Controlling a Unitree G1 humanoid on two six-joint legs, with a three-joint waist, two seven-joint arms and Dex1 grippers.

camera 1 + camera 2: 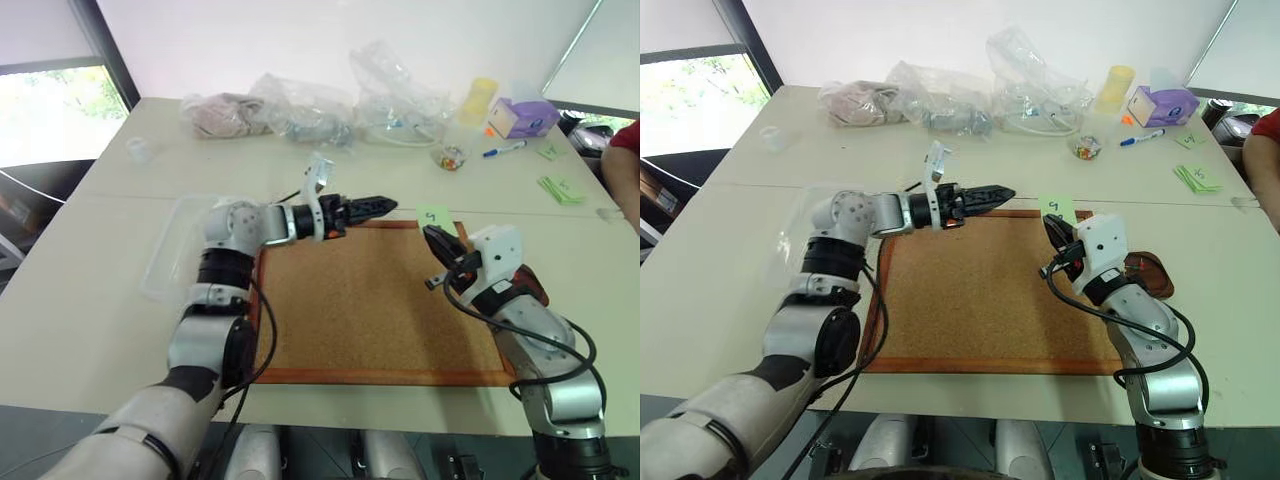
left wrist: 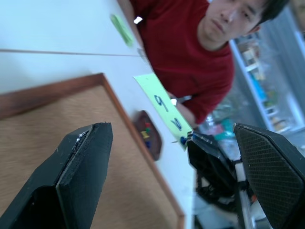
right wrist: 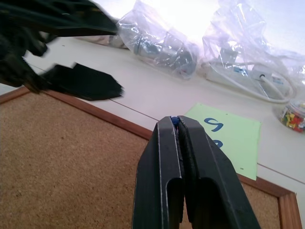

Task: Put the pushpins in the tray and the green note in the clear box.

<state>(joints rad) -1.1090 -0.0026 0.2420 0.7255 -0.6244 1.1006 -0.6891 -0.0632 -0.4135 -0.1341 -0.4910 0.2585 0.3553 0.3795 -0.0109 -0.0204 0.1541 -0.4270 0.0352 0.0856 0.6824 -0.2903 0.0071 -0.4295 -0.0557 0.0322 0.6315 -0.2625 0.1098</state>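
The blue pushpin [image 2: 183, 140] catches the green note [image 1: 436, 218] only at the note's end, so the note will come off the pin when I pull them apart.
My right gripper [image 1: 432, 237] is shut on a blue pushpin [image 3: 175, 120], raised over the far right corner of the cork board [image 1: 370, 300]. The green note [image 1: 433, 215] with the "9" sits right at the pin and seems to hang from it, clear of the table. From the left, my left gripper [image 1: 372, 207] points level toward the note with its fingers [image 2: 81, 167] wide open and nothing between them. Pins lie in the dark wooden tray [image 1: 1150, 275], right of the board and partly behind my right arm. The clear box [image 1: 172, 245] lies left of the board.
Clear plastic bags [image 1: 395, 95] and a small jar of coloured bits [image 1: 452, 157] are at the back. A yellow cup [image 1: 480, 100], a purple box [image 1: 522, 117], a marker [image 1: 505, 150] and a stack of green notes [image 1: 560, 188] lie far right. A person in red [image 1: 625, 160] sits there.
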